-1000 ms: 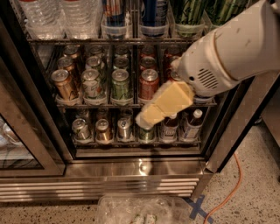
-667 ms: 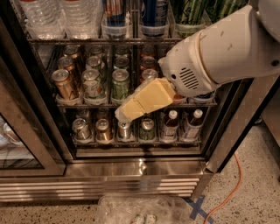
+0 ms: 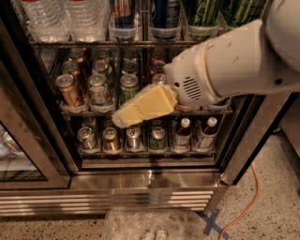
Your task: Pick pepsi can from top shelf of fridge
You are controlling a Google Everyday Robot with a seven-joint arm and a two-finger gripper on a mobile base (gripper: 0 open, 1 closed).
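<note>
The dark blue can [image 3: 166, 15] sits well above my gripper, which slants down toward the bottom rack [image 3: 111, 140], so next I swing it up, fingers spread at the top shelf.
The fridge [image 3: 154, 180] stands open in front of me, with a dark interior and wire racks. The top shelf [image 3: 140, 43] runs along the top edge and carries water bottles [image 3: 65, 16], tall blue cans and green cans [image 3: 220, 14] in clear holders. A dark blue can [image 3: 165, 13], cut off at the top, stands near the middle of it; its lettering does not show. My gripper [image 3: 121, 119], pale yellow on a white arm [image 3: 234, 61], hangs in front of the middle rack, below and left of that can, holding nothing.
The middle rack [image 3: 84, 111] holds short soda cans. The bottom rack [image 3: 140, 151] holds more cans and two small bottles [image 3: 183, 131]. The glass door [image 3: 18, 150] stands at the left. An orange cable [image 3: 248, 201] and a clear plastic bag [image 3: 150, 225] lie on the floor.
My arm and gripper have swung to the left across the middle rack. Nothing in the fridge has moved.
</note>
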